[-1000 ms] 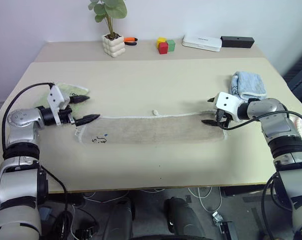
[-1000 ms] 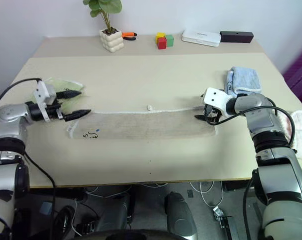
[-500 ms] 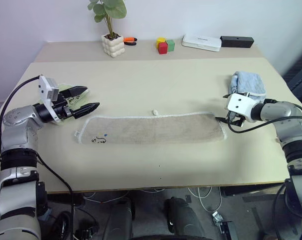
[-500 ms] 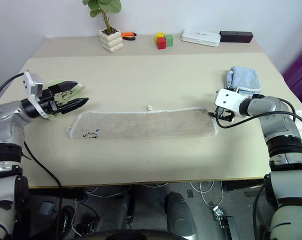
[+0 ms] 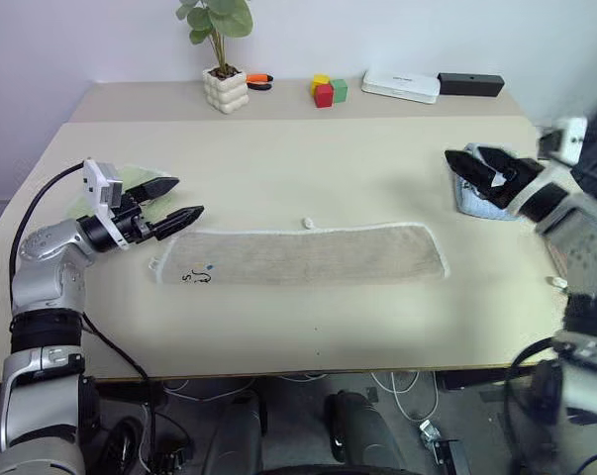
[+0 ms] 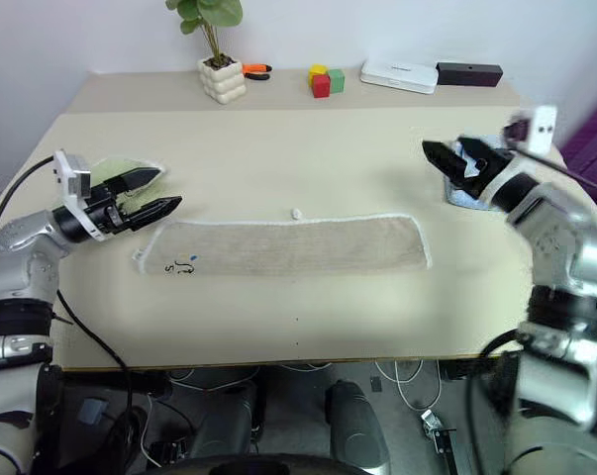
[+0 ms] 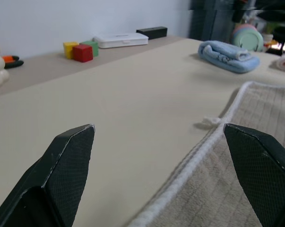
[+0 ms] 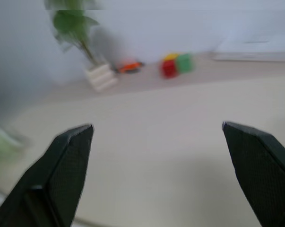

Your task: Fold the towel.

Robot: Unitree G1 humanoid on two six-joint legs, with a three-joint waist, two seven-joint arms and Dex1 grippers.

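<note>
The beige towel's far edge has a hem while its near edge (image 5: 308, 284) is plain, so the beige towel's end (image 5: 427, 253) will fold over in stacked layers when the robot carries it.
The towel (image 5: 308, 255) is a long beige strip with a whitish hem, lying flat across the middle of the table. A black scribble (image 5: 199, 278) marks its left end and a small loop tag (image 5: 306, 222) sticks out of its far edge. My left gripper (image 5: 187, 197) hovers open just off the towel's far-left corner and holds nothing. The left wrist view has the corded hem (image 7: 199, 153) running between its fingers (image 7: 69, 158). My right gripper (image 6: 444, 147) is raised, open and empty, beyond the towel's right end and in front of the light blue towel.
A light green towel (image 5: 120, 183) lies under my left arm. A folded light blue towel (image 7: 225, 49) sits at the right. Along the back stand a potted plant (image 5: 225, 89), coloured blocks (image 5: 327, 90), a white box (image 5: 402, 85) and a black box (image 5: 470, 83).
Both grippers have left the towel's ends. The right one has swung up and back toward the light blue towel. The left has drawn a little off the left corner. The towel lies flat.
</note>
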